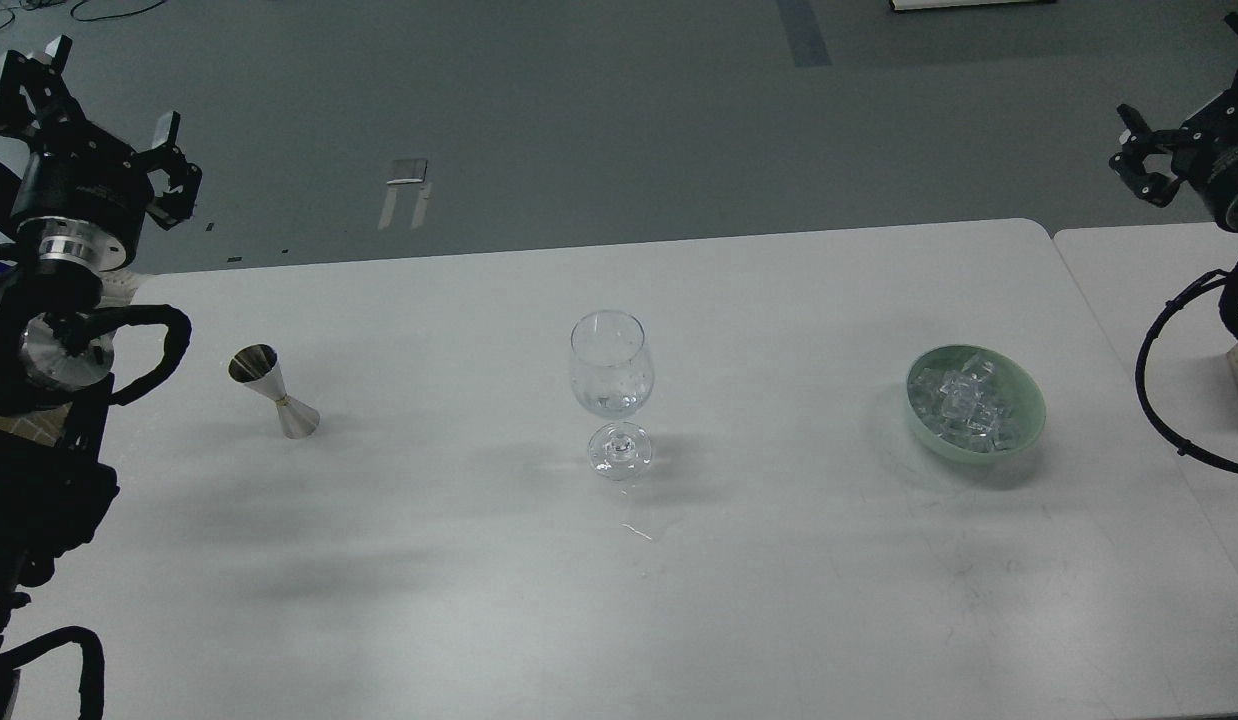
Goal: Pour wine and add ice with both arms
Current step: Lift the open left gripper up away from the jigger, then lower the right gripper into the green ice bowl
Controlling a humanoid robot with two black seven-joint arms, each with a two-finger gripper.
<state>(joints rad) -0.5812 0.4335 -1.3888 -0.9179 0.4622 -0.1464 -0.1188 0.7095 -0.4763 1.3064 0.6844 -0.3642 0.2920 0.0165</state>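
My gripper will lift one small clear cube [979,370], and the cube will come free alone because the ice cubes lie tumbled at different angles [967,404] in the pale green bowl.
A clear stemmed wine glass [611,375] stands upright at the table's middle. Several clear ice cubes [964,405] lie in a pale green bowl [1029,395] on the right. A steel jigger [272,390] stands on the left. My left gripper [99,100] is open and empty, raised beyond the table's far left corner, well away from the jigger. My right gripper [1184,95] is open and empty, raised at the far right edge of the view, above and behind the bowl; part of it is cut off.
The white table [619,620] fills the view, with a second table [1159,290] butted against its right side. A small wet streak [639,531] lies in front of the glass. Grey floor lies beyond the far edge.
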